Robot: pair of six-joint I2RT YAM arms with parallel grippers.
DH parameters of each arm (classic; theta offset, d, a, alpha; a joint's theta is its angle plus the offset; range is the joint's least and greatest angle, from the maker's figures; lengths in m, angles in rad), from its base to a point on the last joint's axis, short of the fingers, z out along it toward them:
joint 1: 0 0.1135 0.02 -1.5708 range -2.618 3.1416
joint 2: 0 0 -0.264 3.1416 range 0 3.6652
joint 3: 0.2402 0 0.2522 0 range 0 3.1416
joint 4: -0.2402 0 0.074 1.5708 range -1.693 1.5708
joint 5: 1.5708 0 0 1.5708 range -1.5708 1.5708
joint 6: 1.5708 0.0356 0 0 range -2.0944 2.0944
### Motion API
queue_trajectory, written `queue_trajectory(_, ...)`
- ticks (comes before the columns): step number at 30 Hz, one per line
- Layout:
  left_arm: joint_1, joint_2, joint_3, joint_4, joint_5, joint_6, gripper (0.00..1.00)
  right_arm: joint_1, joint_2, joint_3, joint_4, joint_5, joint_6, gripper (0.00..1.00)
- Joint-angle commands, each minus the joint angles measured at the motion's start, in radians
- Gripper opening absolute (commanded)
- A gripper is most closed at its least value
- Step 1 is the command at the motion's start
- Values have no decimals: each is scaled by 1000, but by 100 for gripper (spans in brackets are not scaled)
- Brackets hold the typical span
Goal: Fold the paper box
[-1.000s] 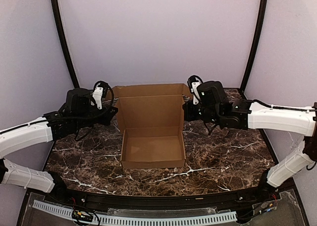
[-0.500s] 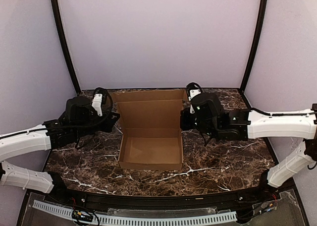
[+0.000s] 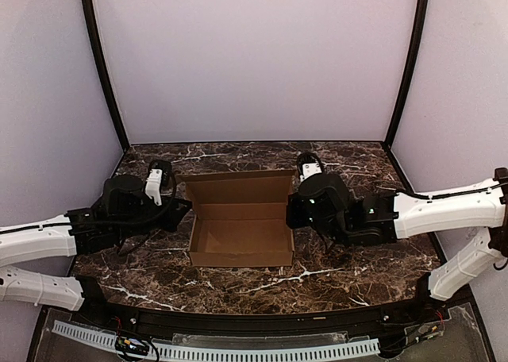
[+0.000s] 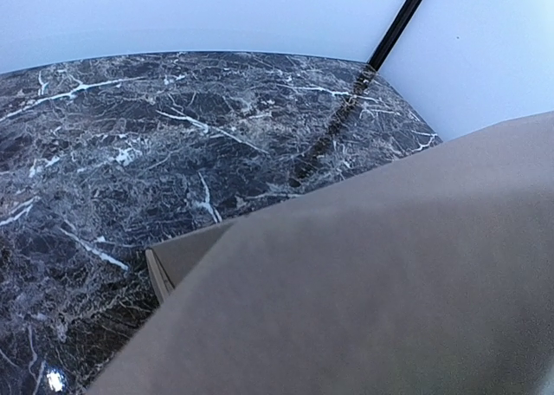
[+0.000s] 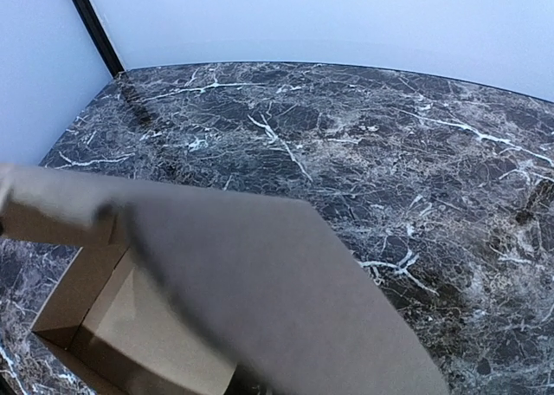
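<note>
The lid panel [image 3: 241, 188] leans square over the open tray. My right gripper should go on swinging the panel down until its edge gets close to the tray's front side [image 3: 241, 259], and then let go.
The paper box [image 3: 240, 239] is a plain brown carton standing open at the table's middle. Its lid panel [image 3: 238, 189] leans forward over the back wall. My left gripper [image 3: 181, 208] is at the lid's left edge and my right gripper [image 3: 290, 208] is at its right edge. The wrist bodies hide the fingers from above. In the left wrist view the cardboard [image 4: 389, 282] fills the lower frame and covers the fingers. In the right wrist view the lid [image 5: 260, 274] covers them too, with the open tray [image 5: 112, 313] below it.
The dark marble table [image 3: 357, 267] ends at pale walls behind and at both sides. Black corner posts [image 3: 103, 68] stand at the back left and back right. A perforated white rail [image 3: 238, 351] runs along the near edge.
The lid has swung from upright down and forward over the tray. Both grippers have moved lower and nearer along with it, and the box has shifted slightly left.
</note>
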Motion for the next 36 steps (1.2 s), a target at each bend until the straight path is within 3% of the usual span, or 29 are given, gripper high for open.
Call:
queue_trajectory(1,-46,-41,-81,-82,48,-58,1,54,11,-57,25,-10,68,0)
queue_trajectory(17,-145,-128,-256,-65,-42,-181,1,154,40,-181,-39,58,316,1)
queue_trajectory(26,-198,-119,-282,-25,-109,-226,1,213,77,-179,-60,69,393,25)
queue_trajectory(36,-229,-111,-282,-34,-178,-251,1,268,39,-188,-91,66,426,64)
